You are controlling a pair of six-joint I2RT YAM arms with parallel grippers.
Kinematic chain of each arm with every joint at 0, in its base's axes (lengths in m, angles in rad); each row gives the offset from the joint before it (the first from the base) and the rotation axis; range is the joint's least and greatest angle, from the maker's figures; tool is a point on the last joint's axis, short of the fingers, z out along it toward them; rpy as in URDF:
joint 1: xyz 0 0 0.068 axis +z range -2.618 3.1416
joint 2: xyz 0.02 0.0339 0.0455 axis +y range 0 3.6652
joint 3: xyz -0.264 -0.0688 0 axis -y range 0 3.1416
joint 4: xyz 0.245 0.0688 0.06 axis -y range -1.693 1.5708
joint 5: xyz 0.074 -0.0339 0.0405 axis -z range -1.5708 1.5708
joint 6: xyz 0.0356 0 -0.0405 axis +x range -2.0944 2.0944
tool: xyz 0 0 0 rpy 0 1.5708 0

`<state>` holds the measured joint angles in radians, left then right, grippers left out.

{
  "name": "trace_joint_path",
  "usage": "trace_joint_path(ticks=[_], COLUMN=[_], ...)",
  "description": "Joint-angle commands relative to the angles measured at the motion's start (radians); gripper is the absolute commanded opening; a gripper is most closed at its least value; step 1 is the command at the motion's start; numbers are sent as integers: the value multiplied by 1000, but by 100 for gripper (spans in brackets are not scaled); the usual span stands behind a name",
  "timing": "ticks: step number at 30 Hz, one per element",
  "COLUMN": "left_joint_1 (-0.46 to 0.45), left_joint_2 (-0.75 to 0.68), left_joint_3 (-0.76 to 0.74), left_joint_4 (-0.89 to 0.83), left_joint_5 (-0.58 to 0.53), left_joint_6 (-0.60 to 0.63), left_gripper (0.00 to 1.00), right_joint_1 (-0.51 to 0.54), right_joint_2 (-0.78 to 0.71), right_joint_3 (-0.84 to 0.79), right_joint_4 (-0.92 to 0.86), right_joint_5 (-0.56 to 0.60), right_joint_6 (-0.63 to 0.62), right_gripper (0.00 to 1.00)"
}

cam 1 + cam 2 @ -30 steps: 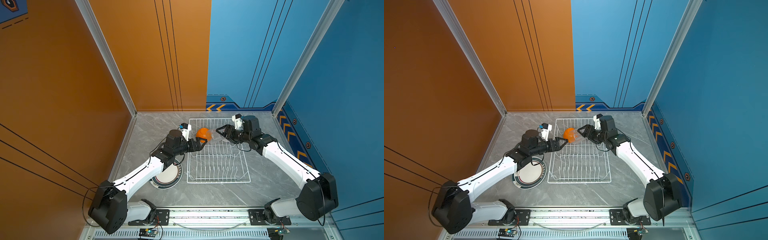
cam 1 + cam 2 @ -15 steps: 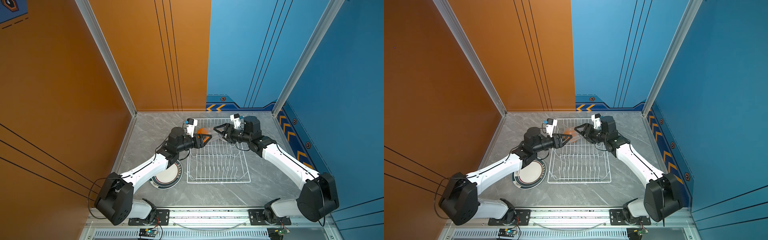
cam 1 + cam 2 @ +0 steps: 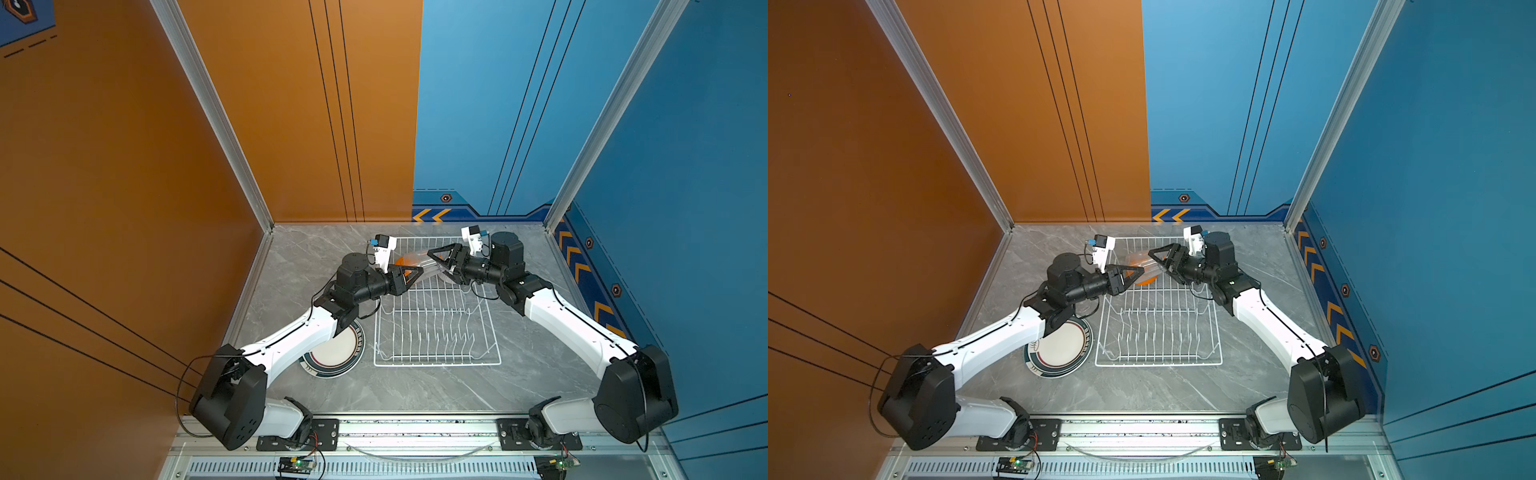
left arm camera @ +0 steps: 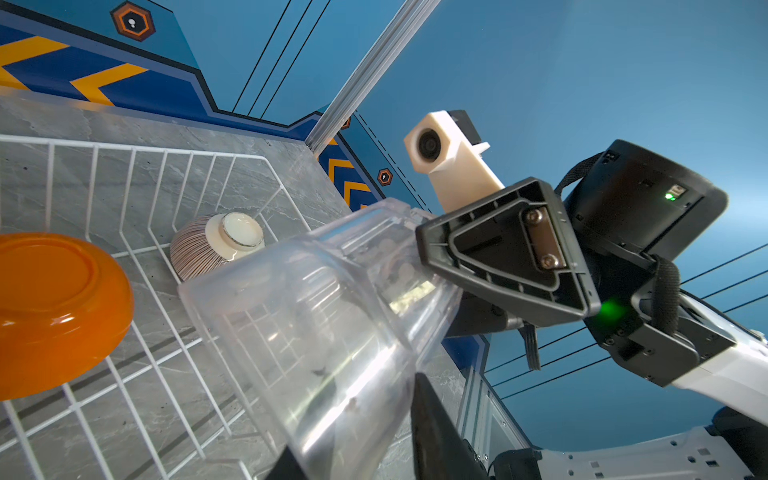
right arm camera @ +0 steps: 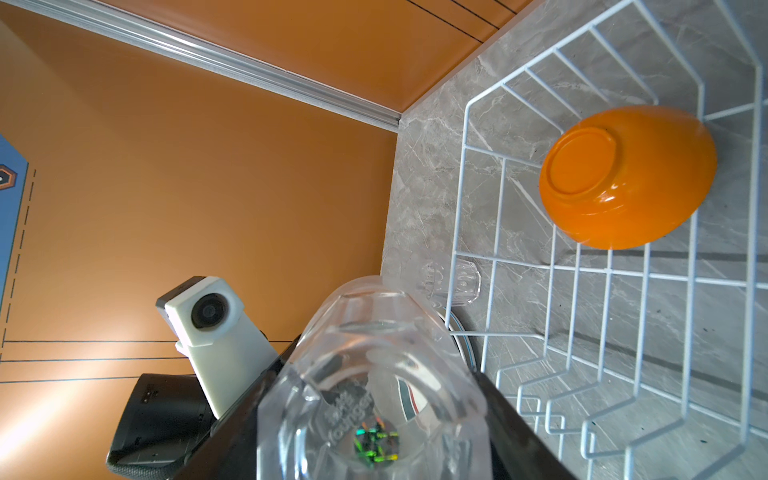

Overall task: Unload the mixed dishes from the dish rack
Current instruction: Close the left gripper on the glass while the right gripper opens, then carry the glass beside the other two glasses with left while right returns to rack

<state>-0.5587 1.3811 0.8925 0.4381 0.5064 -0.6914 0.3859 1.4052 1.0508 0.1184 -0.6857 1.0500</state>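
Note:
The clear glass cup is in both grippers, so next my right gripper lets go and stays over the rack while my left gripper carries the cup next to the second cup.
A clear glass cup hangs on its side above the far end of the dish rack, between both grippers. My right gripper is shut on the cup's base. My left gripper has closed on its rim end, one finger lying against the wall from outside, the other showing dark through the glass. An orange bowl and a white ribbed bowl lie upside down in the rack below.
A white plate with a striped rim lies on the grey table left of the rack, partly under my left arm. A second small glass cup stands on the table just outside the rack's wall.
My left gripper has moved right and toward the back wall to meet the cup in the right gripper, and its jaws have closed from wide open onto the cup. The right gripper rose slightly.

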Motion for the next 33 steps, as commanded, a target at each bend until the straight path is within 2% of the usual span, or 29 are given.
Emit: trace_joint_path(ticks=[1,5,7,11,14,20,25,29,31,33], left_joint_1=[-10,-1,2,9,13,26,54,138,230,339], left_joint_2=[-23,-26,-28,-34,-62,-166,-266,-345,-376,-402], left_joint_3=[20,12,9,13,28,112,202,226,212,192], left_joint_4=[25,21,15,-25,-111,-496,-892,-1143,-1218,-1258], left_joint_5=[-9,-29,-38,-47,-71,-257,-497,-693,-712,-673], left_joint_6=[22,4,0,5,50,213,313,317,306,296], left_gripper=[26,0,0,0,0,0,0,0,0,0], right_joint_1=[5,3,3,-2,-9,-18,-18,-21,-19,-20], right_joint_2=[-9,-10,-10,-18,-27,-66,-113,-138,-140,-138], right_joint_3=[-29,-53,-57,-63,-69,-48,-30,-54,-52,-47], right_joint_4=[63,102,111,110,93,-62,-232,-261,-281,-301], right_joint_5=[-41,-45,-47,-43,-23,62,202,267,294,317], right_joint_6=[26,52,57,55,43,-72,-211,-254,-278,-305], right_gripper=[58,59,60,70,83,100,100,100,100,100])
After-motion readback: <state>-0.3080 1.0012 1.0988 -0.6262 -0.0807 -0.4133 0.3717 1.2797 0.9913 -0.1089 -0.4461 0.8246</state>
